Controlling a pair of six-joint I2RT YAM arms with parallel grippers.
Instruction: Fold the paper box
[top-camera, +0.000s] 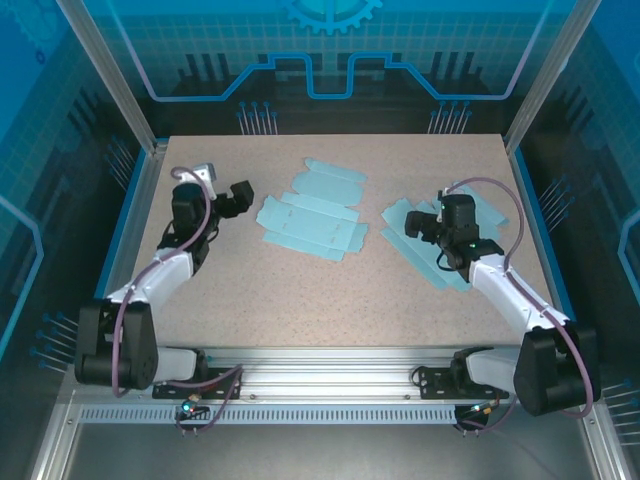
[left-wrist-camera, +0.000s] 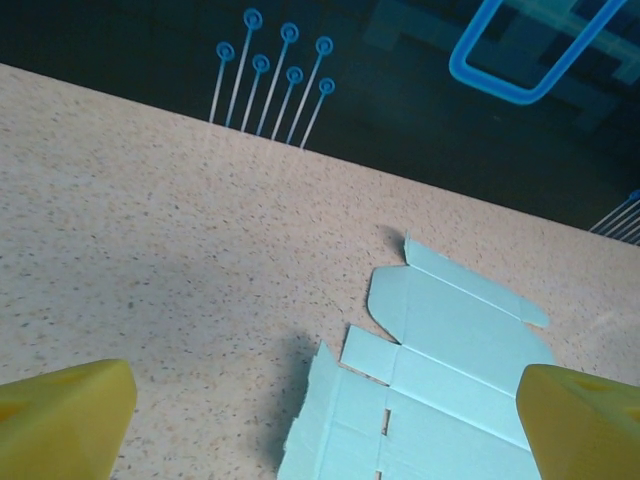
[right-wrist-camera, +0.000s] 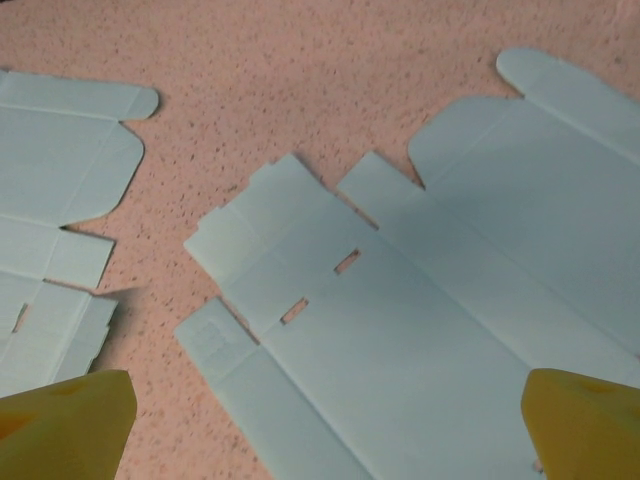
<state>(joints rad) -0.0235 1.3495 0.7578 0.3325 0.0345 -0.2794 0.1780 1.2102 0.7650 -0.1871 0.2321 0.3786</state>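
Note:
The centre blank's end flap slants up toward the robot's open left gripper, so the gripper should keep moving in until its fingers straddle its raised edge, and then close.
Two flat, unfolded light-blue paper box blanks lie on the speckled table. One blank is at the centre, and its left end lies ahead of my left gripper. That gripper is open just left of the blank, with yellow fingertips wide apart and nothing between them. The second blank lies at the right. My right gripper hovers open over its slotted panel, with fingertips spread wide. The centre blank's flaps appear at the left of the right wrist view.
Aluminium posts and dark blue-lit walls surround the table. A metal rail runs along the near edge between the arm bases. Bare tabletop lies in front of the blanks.

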